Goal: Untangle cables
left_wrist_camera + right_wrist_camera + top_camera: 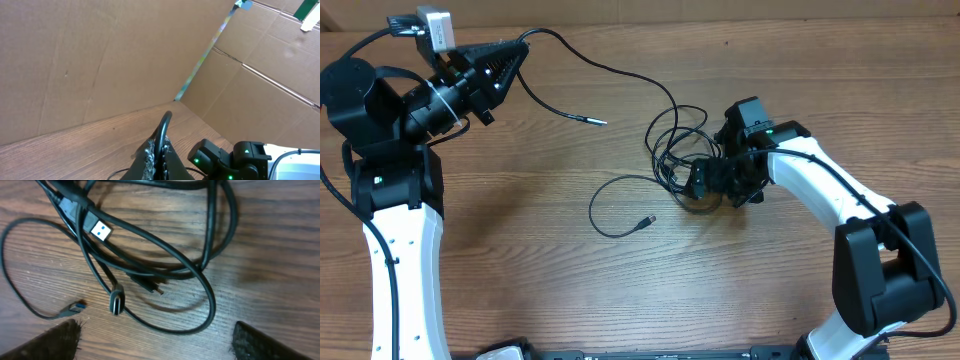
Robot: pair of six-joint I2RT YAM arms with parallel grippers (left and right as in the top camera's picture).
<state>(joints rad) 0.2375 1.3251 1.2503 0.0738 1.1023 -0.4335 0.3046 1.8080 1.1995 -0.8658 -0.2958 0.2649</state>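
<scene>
The cable in my left gripper runs into bunched loops. Next, my right gripper takes the bundle's far side and pulls it away from my left gripper.
Several thin black cables lie tangled in a bundle at the table's middle right. My left gripper, raised at the far left, is shut on one cable; the strand arcs right into the bundle. A free end with a plug lies nearby. My right gripper hovers open over the bundle's near side, empty. The right wrist view shows its fingers wide apart above looped strands, a blue-tongued USB plug, a flat plug and a small blue-tipped plug.
A loose strand curves out left of the bundle and ends in a small plug. Cardboard walls stand behind the wooden table. The right arm's wrist shows in the left wrist view.
</scene>
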